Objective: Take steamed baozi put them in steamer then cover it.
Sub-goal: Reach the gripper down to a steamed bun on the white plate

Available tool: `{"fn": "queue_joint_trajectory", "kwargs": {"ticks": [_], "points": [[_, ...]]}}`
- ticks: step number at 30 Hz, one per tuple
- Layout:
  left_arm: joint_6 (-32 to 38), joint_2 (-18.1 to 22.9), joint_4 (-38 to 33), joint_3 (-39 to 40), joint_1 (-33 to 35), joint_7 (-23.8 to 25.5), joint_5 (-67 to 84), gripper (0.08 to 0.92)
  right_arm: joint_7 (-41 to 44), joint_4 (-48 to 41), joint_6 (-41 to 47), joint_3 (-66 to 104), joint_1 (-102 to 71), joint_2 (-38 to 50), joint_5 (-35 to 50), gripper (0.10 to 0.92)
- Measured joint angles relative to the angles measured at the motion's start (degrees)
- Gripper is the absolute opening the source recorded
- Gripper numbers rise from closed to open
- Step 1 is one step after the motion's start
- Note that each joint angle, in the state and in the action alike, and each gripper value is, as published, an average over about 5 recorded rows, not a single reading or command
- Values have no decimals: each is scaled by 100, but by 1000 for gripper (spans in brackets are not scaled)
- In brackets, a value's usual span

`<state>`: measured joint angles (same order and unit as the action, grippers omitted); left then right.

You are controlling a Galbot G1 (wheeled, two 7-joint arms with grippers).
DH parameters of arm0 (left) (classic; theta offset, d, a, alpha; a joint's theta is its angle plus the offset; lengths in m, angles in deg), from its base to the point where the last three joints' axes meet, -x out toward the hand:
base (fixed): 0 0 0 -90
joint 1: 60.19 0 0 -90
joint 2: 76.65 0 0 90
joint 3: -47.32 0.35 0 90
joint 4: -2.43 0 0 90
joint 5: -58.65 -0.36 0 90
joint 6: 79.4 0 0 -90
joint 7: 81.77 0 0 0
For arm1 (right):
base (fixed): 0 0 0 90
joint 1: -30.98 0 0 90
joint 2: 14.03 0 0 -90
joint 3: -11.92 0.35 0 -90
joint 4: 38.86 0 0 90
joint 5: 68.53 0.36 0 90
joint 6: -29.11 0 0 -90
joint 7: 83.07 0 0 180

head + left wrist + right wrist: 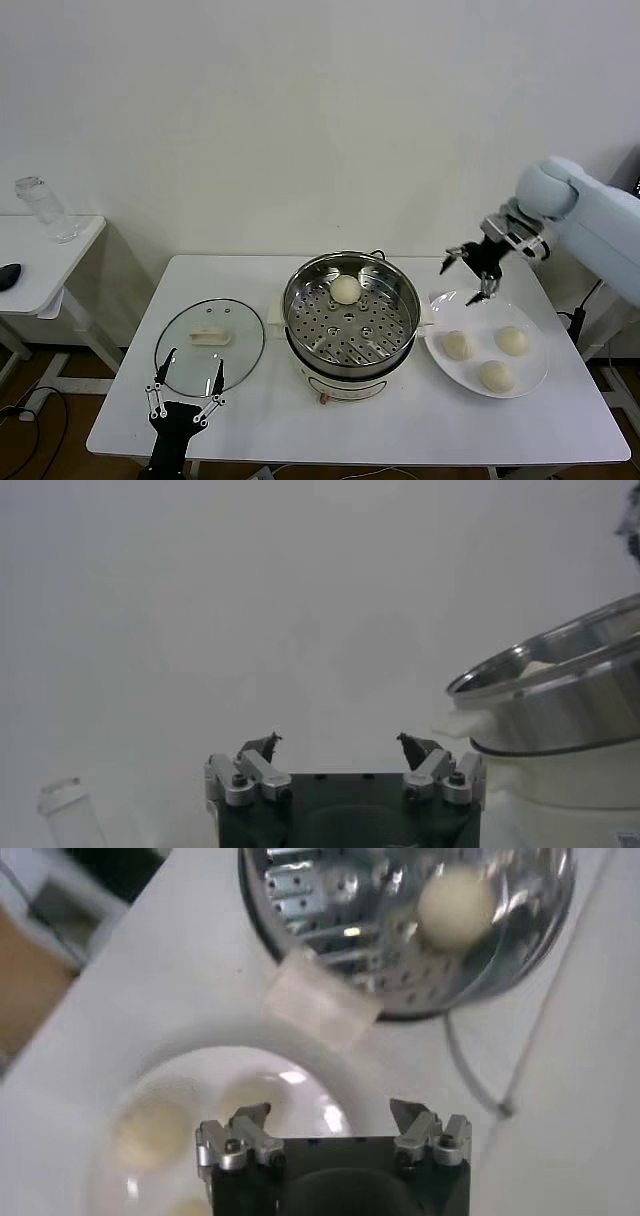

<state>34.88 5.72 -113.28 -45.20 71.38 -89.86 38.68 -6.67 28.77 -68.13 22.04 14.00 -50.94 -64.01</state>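
I expect the baozi nearest the steamer to come away by itself when I lift it, because clear gaps separate the baozi on the white plate.
The steamer stands at the table's middle with one baozi inside at its far side. Three baozi lie on a white plate to its right. My right gripper is open and empty, hovering above the plate's far edge. In the right wrist view the steamer with its baozi and the plate show beyond the gripper. The cover lies flat on the table left of the steamer. My left gripper is open and empty, raised at the front left near the cover.
A white side table with a clear glass stands at the far left. A cable runs from the cooker base across the table behind the steamer. The steamer's rim shows beside my left gripper.
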Motion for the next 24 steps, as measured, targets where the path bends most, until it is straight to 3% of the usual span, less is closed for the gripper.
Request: {"fn": "queue_joint_trajectory", "kwargs": {"ticks": [24], "points": [[20,35,25,-101,-65,-39,73,823,-1253,-538,693,74,-1282,-140,-104,823]]}}
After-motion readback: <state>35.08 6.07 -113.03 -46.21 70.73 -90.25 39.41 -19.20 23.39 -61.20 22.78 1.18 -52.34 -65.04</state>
